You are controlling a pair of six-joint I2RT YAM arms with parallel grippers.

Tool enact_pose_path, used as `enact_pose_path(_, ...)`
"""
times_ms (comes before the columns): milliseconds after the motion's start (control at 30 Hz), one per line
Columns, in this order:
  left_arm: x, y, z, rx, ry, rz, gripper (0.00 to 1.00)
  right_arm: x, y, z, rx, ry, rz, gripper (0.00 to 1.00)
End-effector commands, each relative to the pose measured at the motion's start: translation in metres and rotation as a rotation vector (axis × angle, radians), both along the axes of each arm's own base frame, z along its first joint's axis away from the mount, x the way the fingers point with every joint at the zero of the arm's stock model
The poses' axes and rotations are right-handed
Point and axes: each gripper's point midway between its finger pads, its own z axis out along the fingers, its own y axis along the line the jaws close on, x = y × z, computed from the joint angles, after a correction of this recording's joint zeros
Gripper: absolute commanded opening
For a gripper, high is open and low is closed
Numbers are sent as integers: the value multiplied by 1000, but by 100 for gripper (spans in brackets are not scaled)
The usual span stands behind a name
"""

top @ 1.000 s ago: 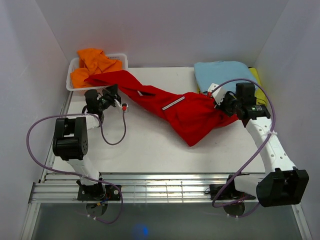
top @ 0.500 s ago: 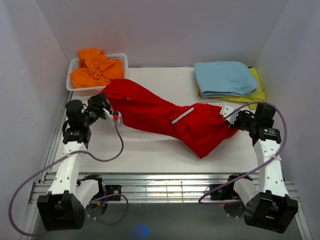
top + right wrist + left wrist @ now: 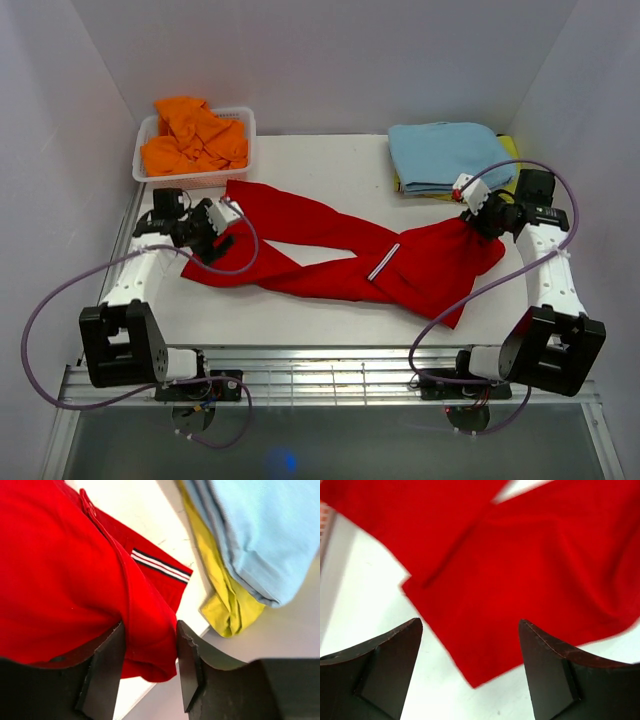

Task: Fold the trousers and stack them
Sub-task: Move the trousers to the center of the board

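Observation:
The waist flap (image 3: 425, 268) lies folded back over the trousers, so my left gripper should back off while my right gripper takes the flap's white stripe (image 3: 383, 262) and unfolds the flap.
The red trousers (image 3: 330, 255) lie stretched across the table, legs pointing left and waist at the right, with a white stripe (image 3: 383, 262) near the middle. My left gripper (image 3: 218, 238) hovers open just above a leg end (image 3: 530, 555), and nothing sits between its fingers (image 3: 470, 622). At the waist end, my right gripper (image 3: 478, 222) has a bulging fold of the trousers (image 3: 60, 570) between its fingers, touching both (image 3: 150, 625). A striped tab (image 3: 160, 566) shows beyond that fold.
A white basket (image 3: 245, 120) holding an orange garment (image 3: 190, 135) stands at the back left. Just behind the right gripper lies a folded light blue garment (image 3: 445, 155) on a yellow one (image 3: 515, 165). White walls close in on both sides.
The trousers went from hanging stretched between both grippers to lying flatter with the legs overlapping. My left gripper opened and let go of the leg end. My right gripper moved to the right.

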Motion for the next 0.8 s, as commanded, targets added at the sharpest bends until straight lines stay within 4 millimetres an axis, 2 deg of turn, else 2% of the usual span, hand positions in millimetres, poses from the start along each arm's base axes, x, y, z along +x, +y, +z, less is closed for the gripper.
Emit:
enact_pose_path(0,10,-8,25,-163,152,138,88,18,-21,46,-4,-84,-122,48)
enact_pose_path(33,11,-9,29,-179,171,120,86,19,-23,55,-13,-106,-124,47)
enact_pose_path(67,21,-12,43,-193,167,84,86,19,-23,63,-8,-122,-123,46)
enact_pose_path(100,19,-14,48,-211,187,72,86,17,-26,68,-2,-124,-129,46)
enact_pose_path(133,25,-11,52,-222,190,100,86,13,-23,66,29,-85,-140,47)
enact_pose_path(167,29,-10,53,-220,191,108,86,15,-19,87,53,-108,-131,47)
enact_pose_path(233,35,-9,46,-235,245,133,86,8,-13,84,115,-30,-153,50)
enact_pose_path(267,34,-9,41,-234,269,144,86,9,-15,90,119,-26,-165,52)
enact_pose_path(333,29,-2,19,-207,327,189,85,9,-19,78,118,39,-198,53)
enact_pose_path(400,16,4,-5,-191,382,247,85,0,-32,60,76,109,-244,55)
enact_pose_path(500,0,16,-21,-164,418,293,85,-18,-37,50,82,174,-249,61)
enact_pose_path(567,-12,20,-18,-209,400,274,86,-35,-20,56,141,186,-195,62)
enact_pose_path(633,-22,29,-11,-194,340,169,86,-49,-6,63,149,172,-130,71)
enact_pose_path(667,-30,26,-3,-188,307,79,85,-55,3,66,163,172,-94,72)
enact_pose_path(700,-47,26,-4,-121,281,-89,85,-65,15,63,159,207,-43,73)
enact_pose_path(767,-70,31,-12,-42,237,-196,84,-76,28,59,160,235,12,73)
